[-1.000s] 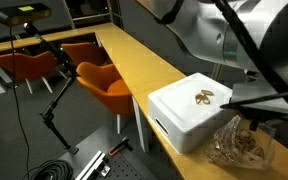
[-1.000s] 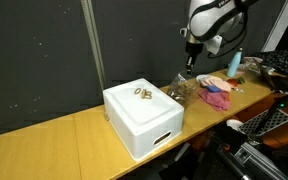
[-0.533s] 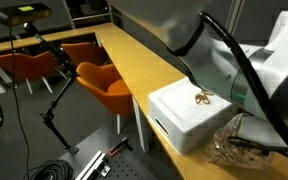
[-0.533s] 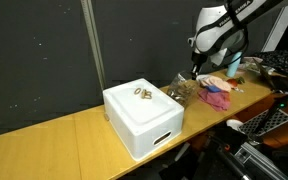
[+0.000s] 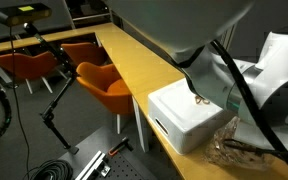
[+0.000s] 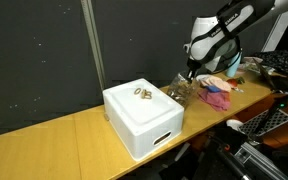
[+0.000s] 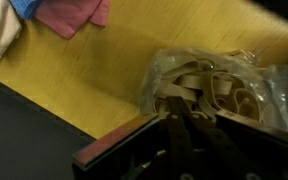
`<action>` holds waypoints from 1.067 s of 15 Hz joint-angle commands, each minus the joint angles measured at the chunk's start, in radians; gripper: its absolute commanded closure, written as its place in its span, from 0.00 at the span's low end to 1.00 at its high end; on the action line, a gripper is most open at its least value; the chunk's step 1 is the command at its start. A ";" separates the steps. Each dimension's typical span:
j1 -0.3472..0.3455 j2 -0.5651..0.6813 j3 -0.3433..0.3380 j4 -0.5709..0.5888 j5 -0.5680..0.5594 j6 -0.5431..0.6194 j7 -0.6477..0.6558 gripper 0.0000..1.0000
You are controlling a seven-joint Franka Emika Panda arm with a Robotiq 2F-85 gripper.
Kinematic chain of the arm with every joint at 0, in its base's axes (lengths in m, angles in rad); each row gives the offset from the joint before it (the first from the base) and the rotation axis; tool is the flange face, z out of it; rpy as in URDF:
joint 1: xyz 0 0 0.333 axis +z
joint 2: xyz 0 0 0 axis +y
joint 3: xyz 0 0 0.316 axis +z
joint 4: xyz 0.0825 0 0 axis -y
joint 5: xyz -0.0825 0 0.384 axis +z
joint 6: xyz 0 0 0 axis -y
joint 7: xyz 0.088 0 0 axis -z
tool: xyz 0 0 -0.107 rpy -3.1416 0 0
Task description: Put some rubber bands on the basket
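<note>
The rubber bands (image 7: pixel 216 88) are below my gripper's empty, hanging fingers. Next, I open my gripper wide and reach further down into the plastic bag (image 6: pixel 179 92) before I go to the basket.
The white basket (image 6: pixel 144 120) stands on the wooden table and also shows in an exterior view (image 5: pixel 184 118). A few tan rubber bands (image 6: pixel 142 93) lie on its flat top, partly hidden by the arm in an exterior view (image 5: pixel 198 98). More rubber bands (image 7: pixel 216 88) fill a clear crinkled plastic bag (image 6: pixel 180 91) beside the basket. My gripper (image 6: pixel 189 73) hangs just above that bag. In the wrist view its dark fingers (image 7: pixel 188 104) sit close together at the bag's edge, with nothing seen between them.
A pink cloth (image 6: pixel 217 96) lies past the bag and also shows in the wrist view (image 7: pixel 72 14), beside white and blue items (image 7: pixel 0 30). The table's edge (image 7: pixel 44 105) runs close by. Orange chairs (image 5: pixel 104 82) are on the floor, and a stand is fixed to a dark grey surface.
My gripper has come down from higher up toward the plastic bag. The arm now covers more of the basket in an exterior view. The rubber bands on the basket have not moved.
</note>
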State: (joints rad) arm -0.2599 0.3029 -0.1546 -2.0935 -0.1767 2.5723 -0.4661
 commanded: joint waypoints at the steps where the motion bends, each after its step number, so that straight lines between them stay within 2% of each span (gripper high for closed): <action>1: 0.002 -0.047 0.033 -0.012 0.033 0.001 -0.017 1.00; 11: -0.061 0.045 0.087 0.000 0.201 0.035 -0.150 1.00; 13: -0.069 0.052 0.089 0.003 0.216 0.031 -0.161 0.72; 16: -0.077 0.058 0.096 0.001 0.227 0.035 -0.181 0.52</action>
State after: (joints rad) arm -0.3101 0.3537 -0.0848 -2.0966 0.0140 2.5881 -0.6013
